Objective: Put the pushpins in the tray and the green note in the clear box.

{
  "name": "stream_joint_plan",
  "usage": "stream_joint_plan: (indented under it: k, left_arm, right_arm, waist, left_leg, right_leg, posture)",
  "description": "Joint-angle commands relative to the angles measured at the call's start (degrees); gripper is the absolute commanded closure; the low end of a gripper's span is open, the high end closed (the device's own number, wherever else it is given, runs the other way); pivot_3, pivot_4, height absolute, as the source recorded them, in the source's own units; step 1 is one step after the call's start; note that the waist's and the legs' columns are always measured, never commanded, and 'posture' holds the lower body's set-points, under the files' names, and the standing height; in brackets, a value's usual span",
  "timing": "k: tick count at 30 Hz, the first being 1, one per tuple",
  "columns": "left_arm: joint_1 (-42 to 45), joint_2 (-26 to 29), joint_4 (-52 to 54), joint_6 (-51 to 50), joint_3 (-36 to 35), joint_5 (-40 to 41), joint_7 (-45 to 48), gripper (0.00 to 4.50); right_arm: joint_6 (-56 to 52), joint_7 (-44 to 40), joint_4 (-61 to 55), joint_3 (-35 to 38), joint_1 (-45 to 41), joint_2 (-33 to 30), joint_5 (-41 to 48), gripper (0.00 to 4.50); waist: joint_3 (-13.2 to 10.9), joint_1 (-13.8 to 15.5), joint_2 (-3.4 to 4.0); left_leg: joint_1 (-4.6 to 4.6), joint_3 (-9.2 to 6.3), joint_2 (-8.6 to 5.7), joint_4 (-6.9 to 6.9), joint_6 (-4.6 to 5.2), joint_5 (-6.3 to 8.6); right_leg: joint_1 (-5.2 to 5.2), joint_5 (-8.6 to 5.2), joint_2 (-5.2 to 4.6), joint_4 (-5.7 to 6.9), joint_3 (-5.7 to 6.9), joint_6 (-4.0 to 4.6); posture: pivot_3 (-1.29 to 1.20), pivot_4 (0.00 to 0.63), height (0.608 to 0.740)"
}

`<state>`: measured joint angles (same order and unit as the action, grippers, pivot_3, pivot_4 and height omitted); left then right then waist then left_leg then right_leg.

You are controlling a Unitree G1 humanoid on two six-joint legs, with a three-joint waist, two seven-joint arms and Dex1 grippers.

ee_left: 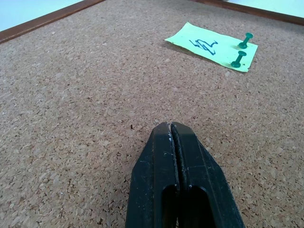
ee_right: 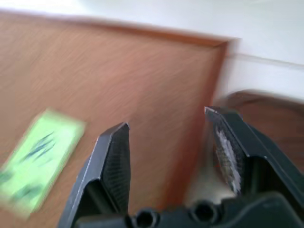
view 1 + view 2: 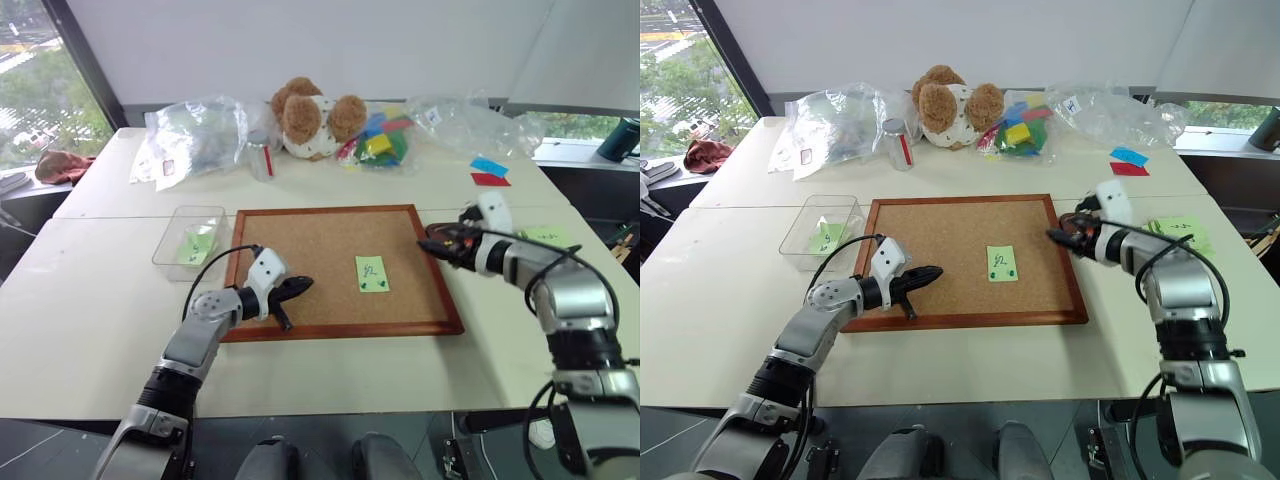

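Observation:
The green note lies flat [image 3: 372, 273] under the green pushpin's head [image 3: 364, 287]. The pushpin will come out by itself when I pull, and the note will stay behind.
The green note [image 3: 372, 273] lies on the corkboard [image 3: 300, 240], right of its middle. Two pushpins [image 1: 245, 40] [image 1: 237, 59] stick in the note's near edge. My left gripper [image 3: 303, 285] hovers low over the board's near left part, shut on nothing, pointing toward the note. My right gripper [image 3: 428, 242] hangs over the board's right edge, open with nothing between its fingers. The dark reddish tray [image 2: 285, 111] sits just off that edge, partly hidden under the gripper. The clear box [image 3: 190, 237] stands left of the board with a green slip inside.
A pile of green slips [image 3: 545, 237] lies to the right of my right arm. Blue and red slips [image 3: 488, 172] lie further back. A teddy bear [image 3: 315, 115], clear plastic bags [image 3: 195, 135], coloured blocks [image 3: 382, 145] and a small jar [image 3: 262, 155] line the far side.

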<state>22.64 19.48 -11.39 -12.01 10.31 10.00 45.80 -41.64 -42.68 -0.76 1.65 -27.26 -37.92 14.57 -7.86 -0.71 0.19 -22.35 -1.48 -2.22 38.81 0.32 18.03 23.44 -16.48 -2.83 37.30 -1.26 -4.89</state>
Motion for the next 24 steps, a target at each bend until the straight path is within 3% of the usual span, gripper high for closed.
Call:
stream_joint_plan:
  k: [1,7,22,24]
  left_arm:
    - [-1.67,0.25,-2.64,-1.94,1.00,-1.17,0.20,4.50]
    - [-1.77,0.44,-2.53,-2.00,1.25,-1.30,0.51,4.50]
    - [-2.06,0.48,-2.26,-1.93,1.33,-1.54,0.28,4.50]
    - [-2.06,0.40,-2.23,-1.88,1.34,-1.55,0.21,4.50]
  right_arm:
    - [-0.05,-2.08,-10.33,-1.73,2.72,-1.30,1.56,1.77]
    - [1.50,-3.01,-15.76,-4.16,7.12,-0.02,2.49,1.77]
    - [4.59,0.60,-9.50,-7.23,6.85,3.74,-0.48,1.77]
    - [4.79,0.64,-8.99,-7.36,6.96,3.77,-0.68,2.28]
  waist:
    - [0.00,-0.03,0.00]
    - [0.00,0.04,0.00]
    - [0.00,0.03,0.00]
    - [0.00,0.03,0.00]
  left_leg:
    - [0.00,0.00,0.00,0.01,0.00,0.00]
    - [0.01,-0.01,0.00,0.02,0.02,0.02]
    - [0.01,-0.01,0.00,0.02,0.02,0.01]
    - [0.01,-0.01,0.00,0.02,0.02,0.01]
  right_leg:
    - [0.00,0.00,0.00,0.00,-0.01,0.00]
    - [-0.01,0.00,-0.01,-0.01,0.00,0.00]
    - [-0.01,0.00,-0.01,-0.02,0.00,0.00]
    - [-0.01,0.00,-0.01,-0.02,0.01,0.00]
  posture:
    - [0.00,0.150,0.740]
    - [0.00,0.150,0.740]
    - [0.00,0.150,0.740]
    - [0.00,0.150,0.740]
